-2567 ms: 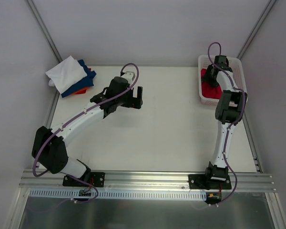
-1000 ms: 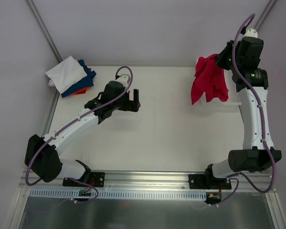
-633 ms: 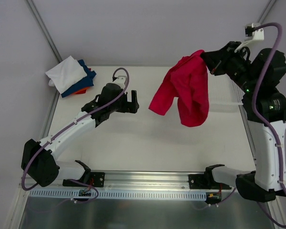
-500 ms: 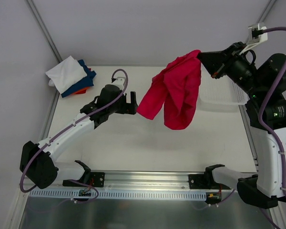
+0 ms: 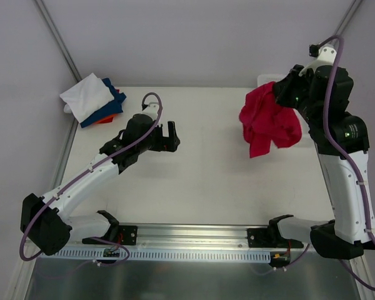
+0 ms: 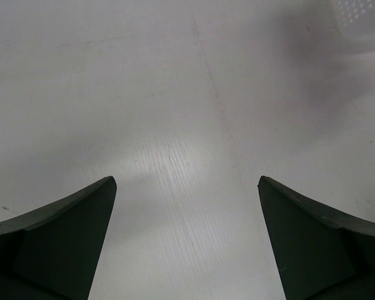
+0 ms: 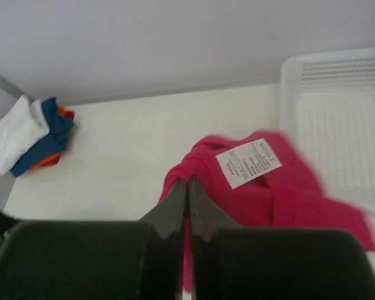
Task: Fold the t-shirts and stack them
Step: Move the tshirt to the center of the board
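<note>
The crimson-red t-shirt hangs bunched [image 5: 266, 121] by the basket, so I should swing it back with my right gripper and lay it over the table's clear middle [image 5: 222, 150] before folding.
A crimson-red t-shirt [image 5: 269, 122] hangs bunched in the air over the right side of the table, with my right gripper [image 5: 282, 94] shut on a fold of it. In the right wrist view the shut right gripper [image 7: 188, 181] pinches the red t-shirt [image 7: 269, 200] near its white label [image 7: 248, 162]. Folded white [image 5: 87, 95], dark blue [image 5: 112, 106] and orange [image 5: 105, 119] t-shirts lie stacked at the far left corner. My left gripper [image 5: 170, 136] stays open over the table's left middle; in its wrist view the left gripper [image 6: 187, 187] has only bare table [image 6: 194, 125] between its fingers.
A white plastic lattice basket [image 7: 344, 125] stands at the far right of the table, mostly hidden behind the right arm in the top view. Aluminium frame posts [image 5: 56, 44] run along the table's far corners. The folded stack [image 7: 31, 134] also shows in the right wrist view.
The right arm has swung the red t-shirt back to the right and lower, so it hangs more bunched. The left arm has drawn back slightly toward the left.
</note>
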### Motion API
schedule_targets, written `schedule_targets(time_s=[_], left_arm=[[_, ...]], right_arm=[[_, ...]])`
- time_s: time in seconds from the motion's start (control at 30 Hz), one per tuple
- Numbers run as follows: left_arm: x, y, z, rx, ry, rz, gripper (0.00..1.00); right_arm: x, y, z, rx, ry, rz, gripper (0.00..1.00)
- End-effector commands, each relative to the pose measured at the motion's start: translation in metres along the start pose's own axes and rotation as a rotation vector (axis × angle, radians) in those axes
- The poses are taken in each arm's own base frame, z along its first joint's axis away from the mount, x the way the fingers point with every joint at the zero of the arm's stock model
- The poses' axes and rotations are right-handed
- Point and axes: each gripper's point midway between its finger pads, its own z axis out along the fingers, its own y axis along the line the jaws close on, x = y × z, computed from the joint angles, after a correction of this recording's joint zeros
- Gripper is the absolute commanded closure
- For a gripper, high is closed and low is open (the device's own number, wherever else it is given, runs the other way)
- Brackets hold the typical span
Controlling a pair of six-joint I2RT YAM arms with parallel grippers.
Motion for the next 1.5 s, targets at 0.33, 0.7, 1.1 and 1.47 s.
schedule_targets(time_s=[0.33,0.7,1.1,1.47], left_arm=[[0.003,-0.006,-0.001,0.01,-0.008,-0.013,0.01],[-0.001,-0.007,-0.002,0.014,-0.016,-0.014,0.01],[0.001,-0.008,0.001,0.01,-0.006,-0.01,0.01],[-0.002,-0.007,-0.002,0.01,-0.02,-0.006,0.01]], right_arm=[[-0.04,0.214,-0.204,-1.527,-0.137,-0.08,1.0],[-0.053,-0.048,-0.029,0.488,-0.173,-0.309,1.0],[-0.031,0.214,-0.167,-1.385,-0.073,-0.092,0.99],[-0.014,0.152,-0.064,-0.798,-0.056,-0.2,0.99]])
